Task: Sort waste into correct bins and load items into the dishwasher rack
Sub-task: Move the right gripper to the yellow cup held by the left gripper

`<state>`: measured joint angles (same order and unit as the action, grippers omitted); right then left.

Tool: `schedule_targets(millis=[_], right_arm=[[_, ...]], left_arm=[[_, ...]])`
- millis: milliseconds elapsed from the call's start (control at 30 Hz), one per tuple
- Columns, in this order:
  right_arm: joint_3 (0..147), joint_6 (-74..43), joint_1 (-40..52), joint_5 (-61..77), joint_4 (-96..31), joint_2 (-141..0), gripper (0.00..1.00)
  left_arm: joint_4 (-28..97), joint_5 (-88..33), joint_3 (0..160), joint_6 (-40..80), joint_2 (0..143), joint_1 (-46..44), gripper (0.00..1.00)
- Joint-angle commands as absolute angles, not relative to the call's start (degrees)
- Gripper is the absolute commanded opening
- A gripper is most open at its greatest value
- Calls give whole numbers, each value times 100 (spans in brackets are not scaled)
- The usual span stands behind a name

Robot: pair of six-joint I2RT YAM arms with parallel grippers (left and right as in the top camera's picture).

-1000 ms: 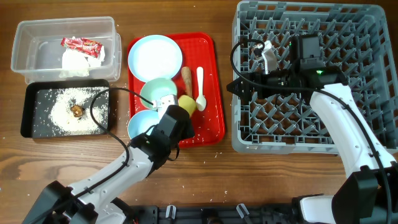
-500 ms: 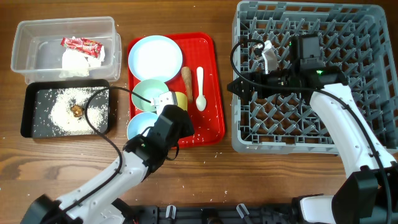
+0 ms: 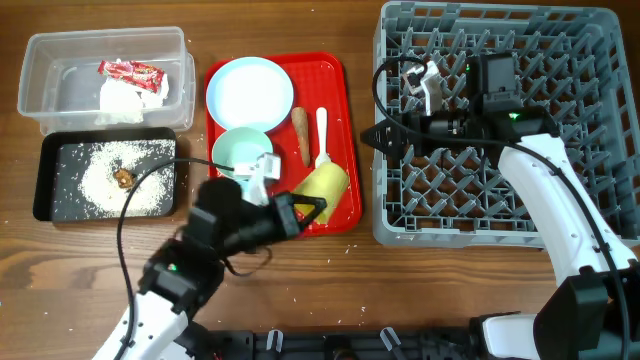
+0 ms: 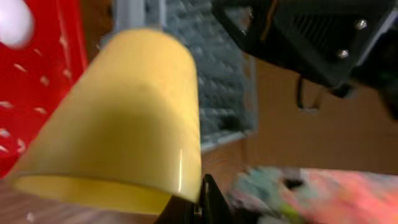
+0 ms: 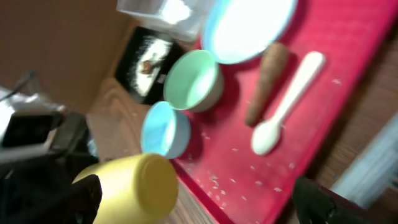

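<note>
The yellow cup [image 3: 322, 190] is tilted in my left gripper and is short of the dishwasher rack. Next, I level the cup toward my right gripper, which should take hold of its base [image 3: 338, 177].
My left gripper [image 3: 310, 207] is shut on the rim of the small yellow cup [image 3: 324, 188] and holds it on its side over the red tray's front right corner; the cup fills the left wrist view [image 4: 124, 118]. My right gripper [image 3: 385, 138] is open and empty at the left edge of the grey dishwasher rack [image 3: 560, 60]. On the red tray lie the pale blue plate [image 3: 250, 90], a pale bowl [image 3: 240, 148], the brown sausage stick [image 3: 300, 125] and the white spoon [image 3: 322, 140]. The second bowl [image 5: 165, 129] shows in the right wrist view only.
The clear tub [image 3: 50, 60] holds the red wrapper [image 3: 130, 70] and the white napkin [image 3: 125, 100]. The black tray [image 3: 50, 180] holds rice [image 3: 100, 185] and the brown lump [image 3: 123, 177]. The flat red tray [image 3: 335, 70] carries scattered rice grains.
My left gripper has lifted the yellow cup off the tray, tipped it on its side and carried it right toward the rack. The right arm has hardly moved.
</note>
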<state>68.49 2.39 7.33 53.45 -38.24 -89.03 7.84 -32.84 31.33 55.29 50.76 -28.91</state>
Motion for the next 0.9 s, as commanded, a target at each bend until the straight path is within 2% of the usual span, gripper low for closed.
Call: schedule_targets(millis=[0,67,167,200,400,567,867], right_arm=[[6888,880,751,6359,-3795,-8947,100],[6888,1013,751,6353,-3795,-8947,100],[6888,1251,753,6488,-3780,-8947,100],[6888,1339,753,6637,-3782,-8947,100],[6888,1717,753,7658,-3677,-8947,100],[6840,1719,840,7564,-3618,-8962,100],[6689,1865,1498,7559,-3068,-9651,97]], left_arm=[[751,-5911,3114,5555,5113,-1765,4],[602,-6700,3114,5424,5221,-1225,4],[-755,-8764,3114,5627,5695,-471,4],[-1109,-9043,3114,5769,5852,-381,4],[-2053,-9039,3114,5749,6945,-368,4],[-2982,-9037,3114,6193,7404,-368,4],[-2980,-9035,3124,6222,7400,-552,4]])
